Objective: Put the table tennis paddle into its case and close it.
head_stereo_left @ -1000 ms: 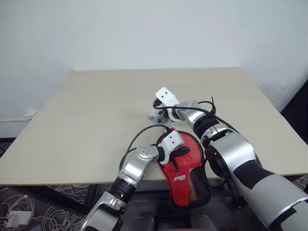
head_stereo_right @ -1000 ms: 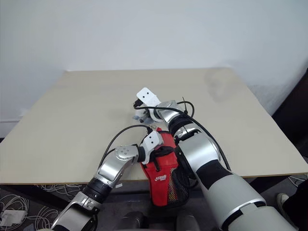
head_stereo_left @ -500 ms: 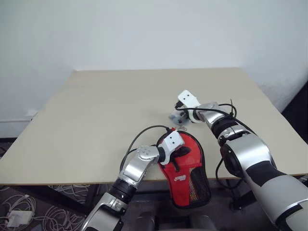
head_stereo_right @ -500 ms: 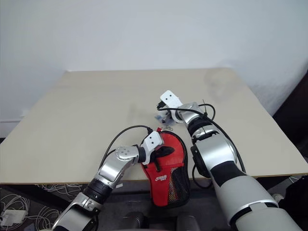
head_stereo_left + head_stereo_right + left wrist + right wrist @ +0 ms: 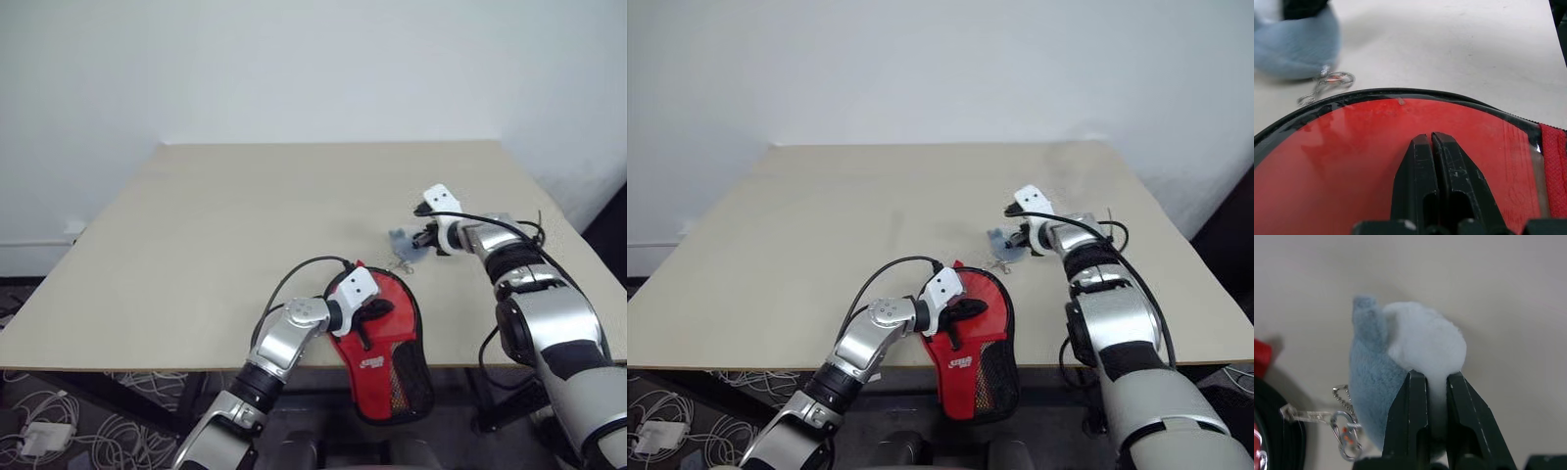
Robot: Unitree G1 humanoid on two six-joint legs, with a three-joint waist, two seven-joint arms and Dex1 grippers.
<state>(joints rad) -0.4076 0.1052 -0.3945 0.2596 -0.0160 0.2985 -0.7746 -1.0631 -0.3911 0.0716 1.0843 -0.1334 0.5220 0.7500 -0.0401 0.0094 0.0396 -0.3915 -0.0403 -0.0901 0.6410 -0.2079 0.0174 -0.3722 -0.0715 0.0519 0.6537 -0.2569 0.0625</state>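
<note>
The robot's right gripper should draw the charm around toward the table's front edge (image 5: pixel 451 365), because the charm's clip meets the case's zipper edge (image 5: pixel 399 274) where that edge bends toward the robot.
The red case (image 5: pixel 384 328) lies at the table's front edge, its black mesh end hanging over the edge. My left gripper (image 5: pixel 375 311) rests on its red face, fingers (image 5: pixel 1418 161) shut together with nothing between them. The case's black zipper edge (image 5: pixel 1376 92) curves just beyond the fingertips. Farther back and to the right, my right gripper (image 5: pixel 421 238) is shut on a small light blue and white plush charm (image 5: pixel 1400 357). A thin chain and clip (image 5: pixel 1344 431) run from the charm toward the case. The table tennis paddle is hidden.
The beige table (image 5: pixel 216 225) stretches wide to the left and back. Its right edge (image 5: pixel 563 220) runs close beside my right arm. A white wall stands behind. Cables lie on the floor (image 5: pixel 39 431) below the front left corner.
My right gripper has swung to the right across the table, carrying the plush charm with it. The left gripper stays on the case.
</note>
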